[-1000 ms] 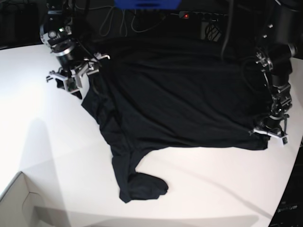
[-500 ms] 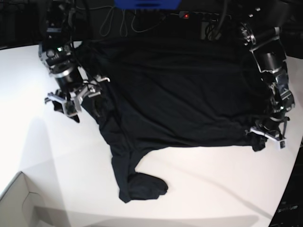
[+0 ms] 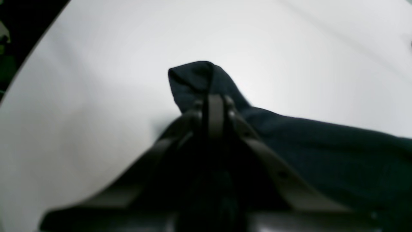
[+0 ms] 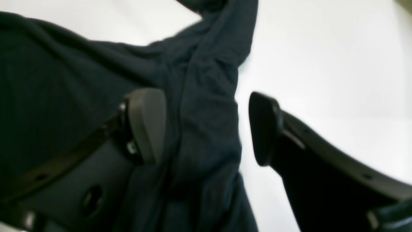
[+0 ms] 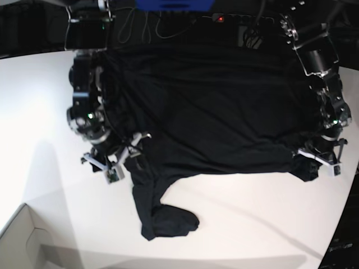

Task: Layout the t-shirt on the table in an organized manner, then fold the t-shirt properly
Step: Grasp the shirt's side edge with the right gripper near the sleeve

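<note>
My left gripper is holding the t-shirt's front corner (image 5: 305, 168) and the t-shirt's opposite edge is loose, so I need to close my right gripper on that edge (image 4: 210, 127) before both grippers pull back.
The black t-shirt (image 5: 213, 112) lies spread over the white table (image 5: 50, 112), with one sleeve (image 5: 162, 218) bunched toward the front. My right gripper (image 5: 116, 161) is open at the shirt's left edge. In the right wrist view its two pads (image 4: 148, 125) stand on either side of a fold of the t-shirt (image 4: 206, 129). My left gripper (image 5: 317, 159) is at the shirt's right front corner. In the left wrist view the left gripper (image 3: 210, 96) is shut on a corner of the t-shirt (image 3: 322, 145), just above the table (image 3: 96, 80).
A white cardboard box corner (image 5: 22, 241) sits at the front left. Cables and a power strip (image 5: 241, 19) lie behind the table's back edge. The table's curved edge runs close to the left gripper on the right side (image 5: 350, 185).
My right gripper has moved from the shirt's back left corner down along its left edge toward the front. My left gripper has stayed at the right front corner, holding the cloth.
</note>
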Available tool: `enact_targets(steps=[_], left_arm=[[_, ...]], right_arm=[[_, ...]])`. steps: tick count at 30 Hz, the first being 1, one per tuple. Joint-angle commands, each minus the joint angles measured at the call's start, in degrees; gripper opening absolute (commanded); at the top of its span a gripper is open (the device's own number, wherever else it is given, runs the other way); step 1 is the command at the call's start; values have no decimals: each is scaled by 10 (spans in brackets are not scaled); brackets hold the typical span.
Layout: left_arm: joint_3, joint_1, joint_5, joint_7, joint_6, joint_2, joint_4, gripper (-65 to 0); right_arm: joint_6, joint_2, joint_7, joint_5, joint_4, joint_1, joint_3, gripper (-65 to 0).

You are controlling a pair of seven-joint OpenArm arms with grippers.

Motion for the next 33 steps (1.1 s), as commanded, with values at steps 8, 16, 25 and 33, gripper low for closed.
enact_targets(steps=[8,16,25,33], left_arm=[[1,-12,-6,-14,-1,-10,10,-649],[0,-14,-6,-14,-1,-10,7,-649],[-2,-16,-6,-14,-1,-10,9,-649],[-2,-13,-89,7,-1,-10,71,-649]], right_arm=[[-1,16,18,5,-176,125,0,-240],[-2,32,18,5,-257,161,-1,-279],[1,47,9,9,-200,125,0,-642],[1,49,4,7,-35,67,4,-650]])
